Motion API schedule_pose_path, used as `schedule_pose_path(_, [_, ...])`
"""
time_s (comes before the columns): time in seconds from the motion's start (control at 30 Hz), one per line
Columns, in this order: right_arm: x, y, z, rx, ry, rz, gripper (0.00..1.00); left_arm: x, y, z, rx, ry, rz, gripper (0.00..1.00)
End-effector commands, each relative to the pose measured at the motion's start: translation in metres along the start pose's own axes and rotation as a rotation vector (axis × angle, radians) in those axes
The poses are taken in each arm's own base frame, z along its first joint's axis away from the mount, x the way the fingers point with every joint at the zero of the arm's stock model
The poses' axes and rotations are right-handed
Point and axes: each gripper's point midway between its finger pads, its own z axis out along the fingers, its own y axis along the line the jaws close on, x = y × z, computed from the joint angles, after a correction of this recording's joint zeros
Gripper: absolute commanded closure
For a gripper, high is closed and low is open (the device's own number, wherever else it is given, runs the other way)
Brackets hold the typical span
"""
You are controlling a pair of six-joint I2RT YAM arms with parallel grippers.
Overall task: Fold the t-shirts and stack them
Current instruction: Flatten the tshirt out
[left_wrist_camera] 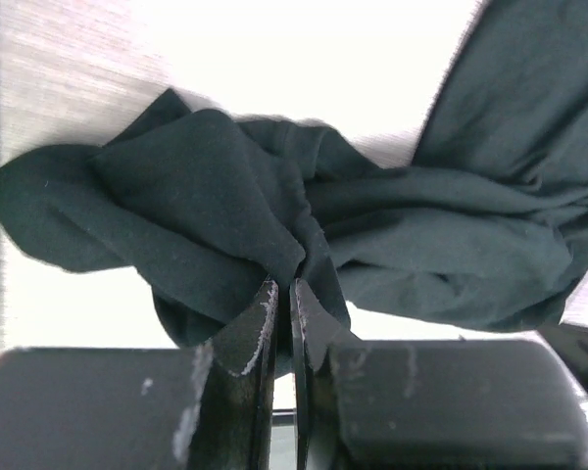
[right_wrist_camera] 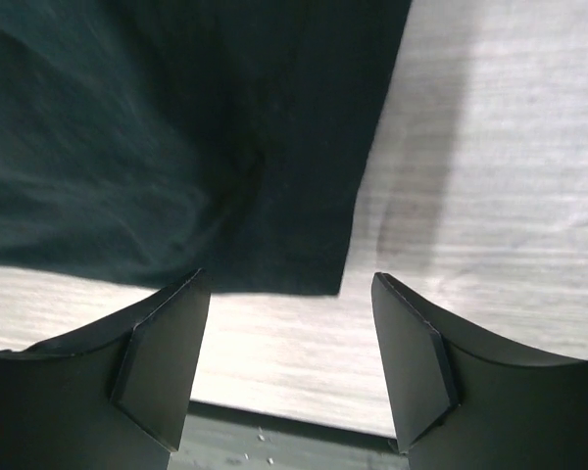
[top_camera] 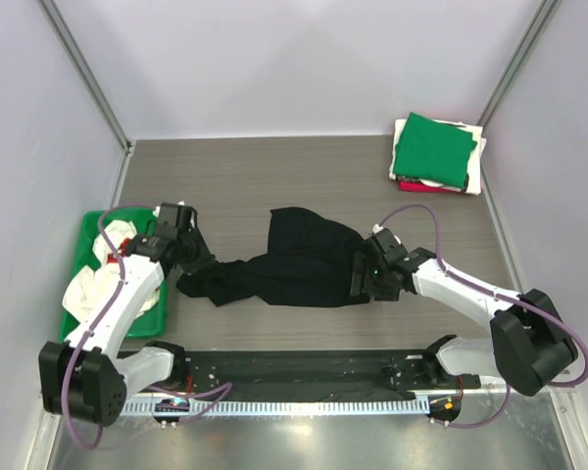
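Note:
Next, I pull the black t-shirt's end (left_wrist_camera: 211, 211), bunched in my left gripper, outward to spread it out before I lift with both grippers.
The black t-shirt (top_camera: 294, 262) lies crumpled across the middle of the table. My left gripper (top_camera: 191, 259) is shut on its left end; in the left wrist view the fingertips (left_wrist_camera: 267, 304) pinch a bunched fold of the black shirt (left_wrist_camera: 216, 206). My right gripper (top_camera: 358, 274) is open at the shirt's right edge; in the right wrist view the shirt's corner (right_wrist_camera: 176, 147) lies just ahead of the open gripper (right_wrist_camera: 292, 323), which holds nothing. A folded stack with a green t-shirt (top_camera: 431, 147) on top of white and red ones sits at the back right.
A green plastic tray (top_camera: 88, 235) with white cloth (top_camera: 93, 289) and a bit of red stands at the left edge. A black rail (top_camera: 304, 367) runs along the table's near edge. Grey walls enclose the table.

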Motion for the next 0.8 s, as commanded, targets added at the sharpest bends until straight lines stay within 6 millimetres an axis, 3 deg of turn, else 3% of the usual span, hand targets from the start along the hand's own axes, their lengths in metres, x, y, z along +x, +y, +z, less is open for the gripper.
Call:
schedule_pose_path(0.0, [-0.035,0.014,-0.006,-0.037,-0.135,0.034,0.27,0.008,0.004,-0.009,0.026,-0.028,-0.011,0.91])
schedule_pose_path(0.07, [-0.035,0.015,0.001,-0.043,-0.126,0.035,0.28,0.021,0.013,-0.008,0.015,-0.009,-0.019,0.94])
schedule_pose_path(0.17, [-0.028,0.017,0.017,-0.053,-0.094,0.039,0.35,0.023,0.008,-0.016,0.038,-0.032,-0.013,0.95])
schedule_pose_path(0.27, [-0.025,0.023,0.022,-0.095,-0.079,0.027,0.51,0.020,0.008,-0.020,0.034,-0.044,-0.009,0.95])
schedule_pose_path(0.3, [-0.029,0.027,0.020,-0.115,-0.096,0.017,0.62,0.018,0.007,-0.022,0.032,-0.047,0.001,0.95])
schedule_pose_path(0.4, [-0.032,0.035,0.009,-0.161,-0.107,-0.017,0.84,0.009,0.004,-0.031,0.022,-0.063,0.010,0.98])
schedule_pose_path(0.5, [-0.034,0.041,-0.014,-0.194,-0.126,-0.012,0.98,-0.008,-0.008,-0.058,0.052,-0.117,0.020,0.98])
schedule_pose_path(0.57, [-0.038,0.042,-0.032,-0.198,-0.146,0.006,0.99,-0.010,-0.010,-0.076,0.062,-0.131,0.029,0.98])
schedule_pose_path(0.63, [-0.033,0.040,-0.061,-0.210,-0.153,0.026,0.99,-0.015,-0.014,-0.097,0.069,-0.145,0.058,0.97])
schedule_pose_path(0.77, [-0.021,0.033,-0.111,-0.233,-0.166,0.058,0.99,-0.020,-0.018,-0.122,0.070,-0.147,0.103,0.96])
